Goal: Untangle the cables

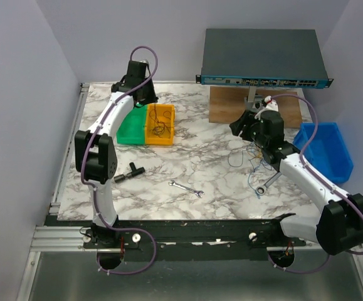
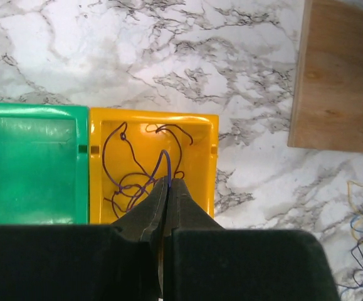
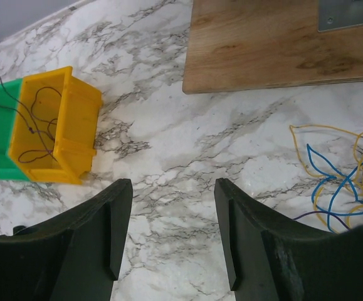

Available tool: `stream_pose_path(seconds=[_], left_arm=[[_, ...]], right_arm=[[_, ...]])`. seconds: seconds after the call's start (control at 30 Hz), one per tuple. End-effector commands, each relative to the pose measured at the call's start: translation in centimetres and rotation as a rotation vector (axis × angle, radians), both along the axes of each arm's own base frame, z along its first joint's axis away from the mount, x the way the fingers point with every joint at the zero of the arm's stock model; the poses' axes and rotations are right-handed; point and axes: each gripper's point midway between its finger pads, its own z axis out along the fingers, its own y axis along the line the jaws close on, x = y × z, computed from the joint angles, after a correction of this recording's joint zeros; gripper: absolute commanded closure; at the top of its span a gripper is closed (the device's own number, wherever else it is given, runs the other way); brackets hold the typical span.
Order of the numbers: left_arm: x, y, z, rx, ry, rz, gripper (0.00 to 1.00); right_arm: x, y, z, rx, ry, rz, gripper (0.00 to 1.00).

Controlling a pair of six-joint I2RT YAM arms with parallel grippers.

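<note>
The tangle of blue and yellow cables (image 1: 256, 158) is far from my left gripper, so next I grab a blue cable (image 3: 316, 194) with my right gripper and pull the tangle closer.
A loose tangle of blue and yellow cables (image 3: 341, 185) lies on the marble at the right, and in the top view this tangle (image 1: 254, 158) sits beside my right arm. Dark purple cables (image 2: 131, 182) lie coiled in the yellow bin (image 2: 200, 135). My left gripper (image 2: 167, 182) hangs over that bin, shut on one thin purple-blue cable (image 2: 166, 164) that runs from its tips down into the bin. My right gripper (image 3: 173, 185) stands open above bare marble, left of the tangle, with nothing between its fingers. In the top view, the left gripper (image 1: 147, 99) is just left of centre and the right gripper (image 1: 239, 127) at the right.
A green bin (image 1: 130, 127) adjoins the yellow bin (image 1: 166, 139). A blue bin (image 1: 325, 147) stands at the right. A network switch (image 1: 263, 59) sits over a wooden board (image 1: 231, 106) at the back. A silver wrench (image 1: 187, 189), another wrench (image 1: 266, 185) and a black tool (image 1: 128, 172) lie near the front.
</note>
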Motion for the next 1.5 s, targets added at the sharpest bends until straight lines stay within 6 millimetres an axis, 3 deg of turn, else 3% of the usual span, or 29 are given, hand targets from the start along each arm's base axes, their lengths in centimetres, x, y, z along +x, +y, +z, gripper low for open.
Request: stream_pose_path(seconds=[0.0, 0.13, 0.27, 0.4, 0.5, 0.6, 0.7, 0.8, 0.93, 1.03, 1.17, 1.23, 1.33, 1.4, 1.47], left_arm=[[2.5, 0.9, -2.4, 0.123, 0.032, 0.059, 1.0], [2.7, 0.3, -5.1, 0.136, 0.109, 0.02, 1.0], [1.7, -0.8, -7.4, 0.125, 0.168, -0.044, 1.0], [0.0, -0.9, -9.3, 0.121, 0.205, -0.058, 0.97], [-0.8, -1.2, -8.4, 0.107, 0.163, -0.065, 0.89], [-1.2, -1.3, -7.2, 0.1, 0.137, -0.076, 0.71], [-2.1, -1.6, -5.6, 0.102, 0.088, -0.088, 0.51], [-3.2, -2.1, -3.7, 0.078, 0.013, -0.097, 0.33], [-4.6, -2.8, -1.2, 0.045, -0.076, -0.121, 0.24], [-6.3, -3.4, 0.2, 0.013, -0.12, -0.141, 0.18], [-9.6, -5.0, 3.0, -0.039, -0.223, -0.193, 0.13], [-11.4, -6.1, 3.3, -0.055, -0.246, -0.22, 0.12], [-14.1, -7.7, 2.6, -0.09, -0.257, -0.272, 0.12], [-15.5, -8.5, 2.1, -0.106, -0.259, -0.298, 0.12], [-16.4, -9.1, 1.7, -0.119, -0.262, -0.323, 0.13]], right_arm=[[-1.0, -0.7, -0.5, -0.02, 0.015, -0.02, 0.38], [-1.9, -1.9, -1.8, -0.02, 0.051, -0.086, 0.37], [-2.9, -4.8, -4.0, -0.024, 0.159, -0.285, 0.37], [-4.2, -7.5, -4.9, -0.075, 0.231, -0.44, 0.23], [-5.1, -9.1, -4.9, -0.101, 0.227, -0.512, 0.14], [-6.6, -11.7, -5.7, -0.121, 0.25, -0.662, 0.0], [-7.9, -13.7, -6.4, -0.128, 0.283, -0.739, 0.0], [-8.3, -14.1, -7.4, -0.091, 0.317, -0.73, 0.0], [-8.0, -14.1, -9.3, -0.08, 0.372, -0.712, 0.01], [-7.2, -13.1, -10.8, -0.062, 0.407, -0.66, 0.11], [-6.4, -9.4, -14.4, 0.0, 0.512, -0.477, 0.24], [-6.3, -8.3, -16.1, 0.021, 0.561, -0.441, 0.3], [-6.2, -5.7, -17.3, 0.056, 0.582, -0.345, 0.48], [-6.1, -2.8, -17.1, 0.083, 0.572, -0.243, 0.69], [-6.7, 0.2, -16.8, 0.114, 0.58, -0.179, 0.8]])
